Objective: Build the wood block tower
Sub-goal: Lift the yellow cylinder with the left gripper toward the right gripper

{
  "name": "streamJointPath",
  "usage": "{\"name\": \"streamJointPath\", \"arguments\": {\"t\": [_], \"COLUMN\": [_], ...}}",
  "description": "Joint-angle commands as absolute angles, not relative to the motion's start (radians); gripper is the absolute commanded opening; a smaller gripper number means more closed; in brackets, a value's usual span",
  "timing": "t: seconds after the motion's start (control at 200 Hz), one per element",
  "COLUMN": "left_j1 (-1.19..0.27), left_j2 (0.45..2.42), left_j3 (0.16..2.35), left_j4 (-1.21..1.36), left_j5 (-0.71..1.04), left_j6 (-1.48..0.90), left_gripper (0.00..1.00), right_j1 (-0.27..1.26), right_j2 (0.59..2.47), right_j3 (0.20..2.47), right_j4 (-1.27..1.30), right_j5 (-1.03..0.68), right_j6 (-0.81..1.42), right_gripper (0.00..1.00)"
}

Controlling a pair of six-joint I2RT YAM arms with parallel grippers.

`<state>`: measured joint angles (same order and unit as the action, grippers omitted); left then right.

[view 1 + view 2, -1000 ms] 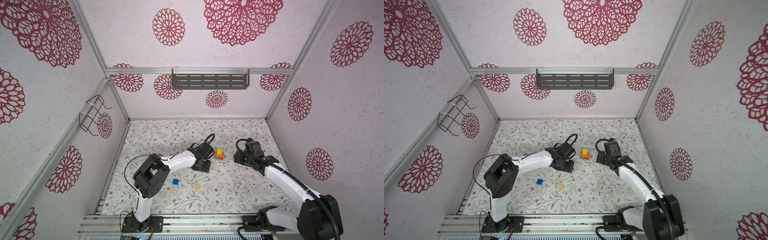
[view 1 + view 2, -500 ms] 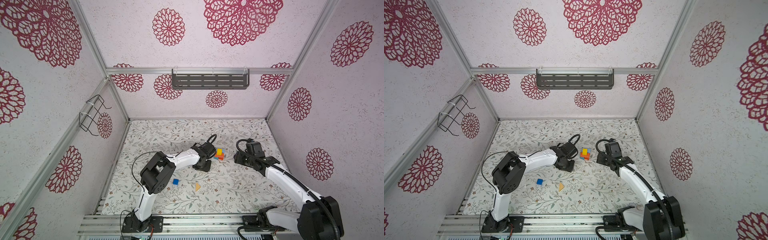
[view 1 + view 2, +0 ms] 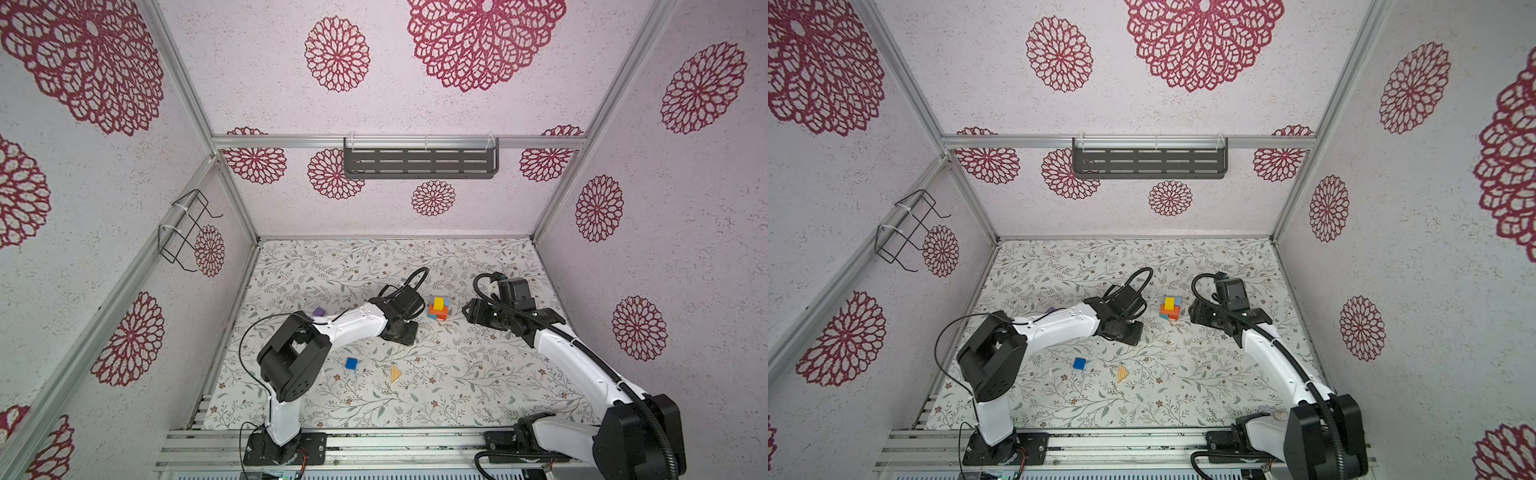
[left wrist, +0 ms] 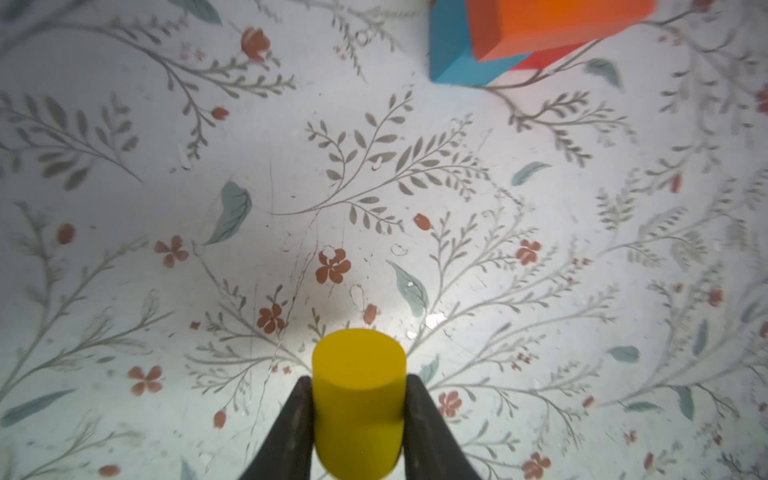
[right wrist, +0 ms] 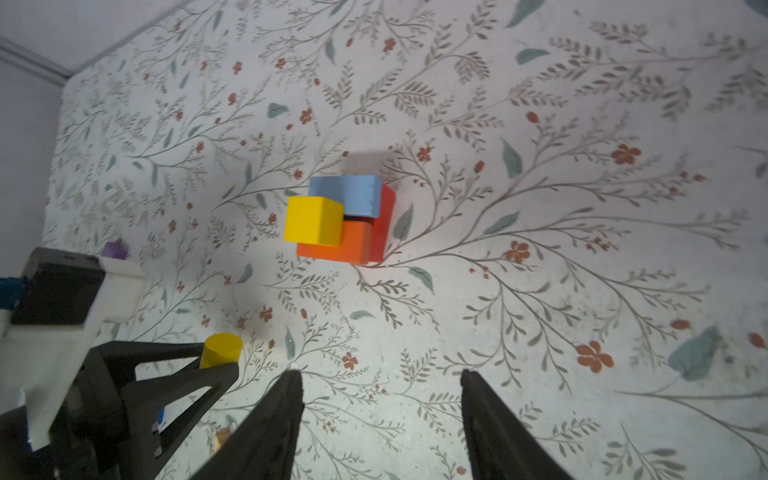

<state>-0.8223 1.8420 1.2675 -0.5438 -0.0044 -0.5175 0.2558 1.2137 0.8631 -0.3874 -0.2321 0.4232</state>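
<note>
My left gripper should pull back, as it points the yellow cylinder block (image 5: 221, 349) down beside the tower, then tilt it up and pass it to my right gripper (image 3: 472, 311).
The tower (image 3: 438, 308) (image 3: 1170, 308) is a low stack in the middle of the floral mat. It has a yellow cube on top, with orange, light blue, red and teal blocks under it (image 5: 340, 220). My left gripper (image 4: 359, 380) is shut on a yellow cylinder block (image 4: 359, 399) (image 5: 221, 350), pointing down at the mat just left of the tower (image 4: 540, 29). My right gripper (image 5: 380, 374) (image 3: 469, 311) hangs open and empty just right of the tower. A blue cube (image 3: 351, 363), an unpainted wedge (image 3: 395, 373) and a purple block (image 3: 318, 311) lie loose.
The blue cube (image 3: 1079, 363) and wedge (image 3: 1121, 372) lie toward the front, near the left arm's elbow. The purple block (image 5: 113, 250) is partly hidden behind the left arm. A grey shelf (image 3: 419, 160) hangs on the back wall and a wire basket (image 3: 187, 228) on the left wall.
My left gripper has stayed beside the tower, and its jaws have closed in on the yellow cylinder. The right arm has moved only slightly, its gripper tilting up toward the tower.
</note>
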Motion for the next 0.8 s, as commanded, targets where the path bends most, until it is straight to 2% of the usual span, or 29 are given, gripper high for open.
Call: {"name": "streamJointPath", "arguments": {"t": [0.0, 0.18, 0.33, 0.57, 0.796], "left_j1": [-0.824, -0.823, -0.828, -0.883, -0.89], "left_j2": [1.74, 1.66, 1.615, 1.577, 1.548], "left_j3": [1.214, 1.141, 1.068, 0.983, 0.945], "left_j4": [-0.398, -0.292, -0.196, -0.087, -0.013], "left_j5": [0.022, 0.068, 0.089, 0.002, -0.008], "left_j6": [-0.43, -0.366, -0.33, -0.248, -0.222], "left_gripper": [0.32, 0.32, 0.32, 0.32, 0.32], "right_j1": [0.252, 0.252, 0.258, 0.323, 0.364], "right_j2": [1.233, 1.247, 1.259, 1.368, 1.439], "right_j3": [0.908, 0.935, 0.968, 1.072, 1.146], "right_j4": [-0.411, -0.41, -0.391, -0.46, -0.521], "right_j5": [-0.44, -0.531, -0.603, -0.652, -0.673], "right_j6": [0.367, 0.369, 0.394, 0.373, 0.336], "right_gripper": [0.6, 0.59, 0.63, 0.62, 0.62]}}
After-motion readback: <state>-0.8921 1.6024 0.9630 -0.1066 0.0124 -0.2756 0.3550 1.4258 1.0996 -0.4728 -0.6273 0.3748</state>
